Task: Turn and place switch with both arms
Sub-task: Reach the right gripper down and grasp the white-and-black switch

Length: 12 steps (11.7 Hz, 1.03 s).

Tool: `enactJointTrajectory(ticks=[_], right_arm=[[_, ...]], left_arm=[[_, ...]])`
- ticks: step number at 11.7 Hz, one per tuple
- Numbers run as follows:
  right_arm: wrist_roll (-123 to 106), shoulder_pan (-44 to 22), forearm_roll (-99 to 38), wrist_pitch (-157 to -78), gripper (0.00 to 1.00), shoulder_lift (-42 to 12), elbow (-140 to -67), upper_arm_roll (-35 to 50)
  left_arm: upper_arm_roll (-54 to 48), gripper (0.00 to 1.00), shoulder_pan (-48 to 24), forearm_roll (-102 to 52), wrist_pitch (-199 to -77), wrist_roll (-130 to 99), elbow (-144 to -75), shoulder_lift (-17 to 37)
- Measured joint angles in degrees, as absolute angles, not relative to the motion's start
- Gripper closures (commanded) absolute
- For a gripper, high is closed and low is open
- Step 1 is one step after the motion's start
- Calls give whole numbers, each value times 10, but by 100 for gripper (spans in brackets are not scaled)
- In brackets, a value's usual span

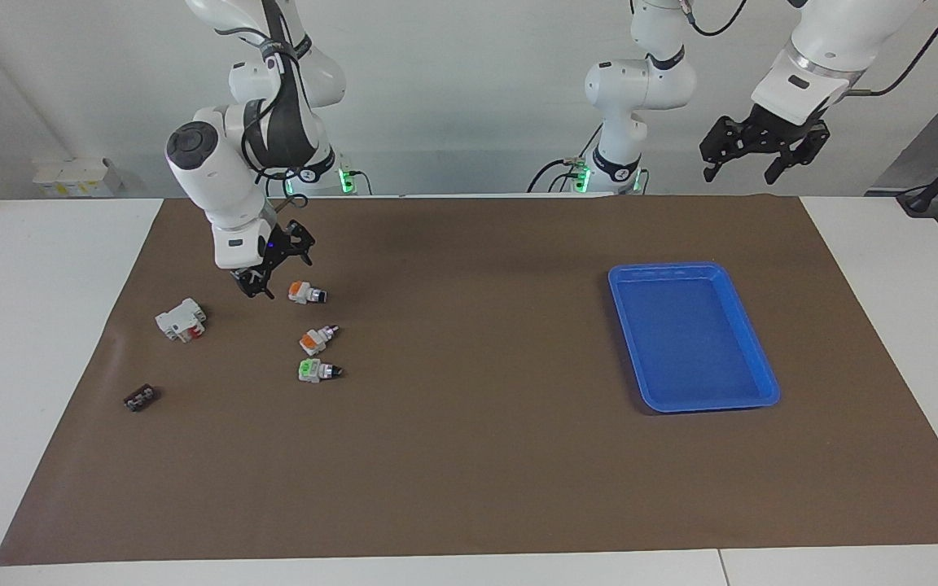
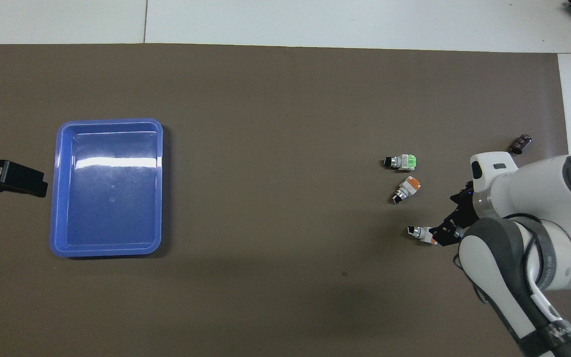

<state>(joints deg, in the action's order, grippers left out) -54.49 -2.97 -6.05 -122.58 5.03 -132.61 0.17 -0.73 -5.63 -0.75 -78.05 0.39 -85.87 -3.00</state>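
Observation:
Matching switches nearby have orange or green sides, so I expect the switch I'm about to grip to have a hidden green side when I turn it.
The switch lies on its side on the brown mat, orange face toward the right arm's end and dark knob tip pointing toward the tray. In the overhead view the switch is partly covered by the gripper. My right gripper is open and low over the mat just beside the switch's orange face, apart from it. It also shows in the overhead view. My left gripper is open and empty, waiting high over the mat's edge at the left arm's end. Only its tip shows in the overhead view.
An orange-faced switch with a dark tip and a green-faced switch lie farther from the robots. A white block with red and a small black part lie nearby. An empty blue tray sits toward the left arm's end.

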Motion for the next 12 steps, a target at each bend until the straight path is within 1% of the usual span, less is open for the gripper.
enactJointTrajectory(ticks=[2, 5, 6, 8, 9, 10, 12], right_arm=[[-605, -30, -61, -1285, 0, 46, -1378, 3], [-660, -36, -61, -1372, 8, 44, -1439, 4], [-669, -36, -61, -1386, 16, 43, -1452, 4], [-673, -37, -61, -1413, 20, 39, -1469, 4], [-673, -37, -61, -1435, 43, 36, -1481, 4], [-676, -36, -61, -1462, 99, 33, -1494, 4], [-673, -36, -62, -1467, 100, 36, -1498, 4]], left_arm=[[-7, 0, -56, -8, -783, 4, -859, -30], [-3, 0, -55, -8, -792, 4, -859, -31], [-2, 0, -55, -8, -795, 4, -859, -31], [1, 0, -55, -11, -801, 4, -859, -31], [2, 0, -54, -15, -802, 4, -859, -31], [3, 0, -54, -16, -802, 4, -859, -31], [3, 0, -54, -16, -803, 4, -859, -31]])
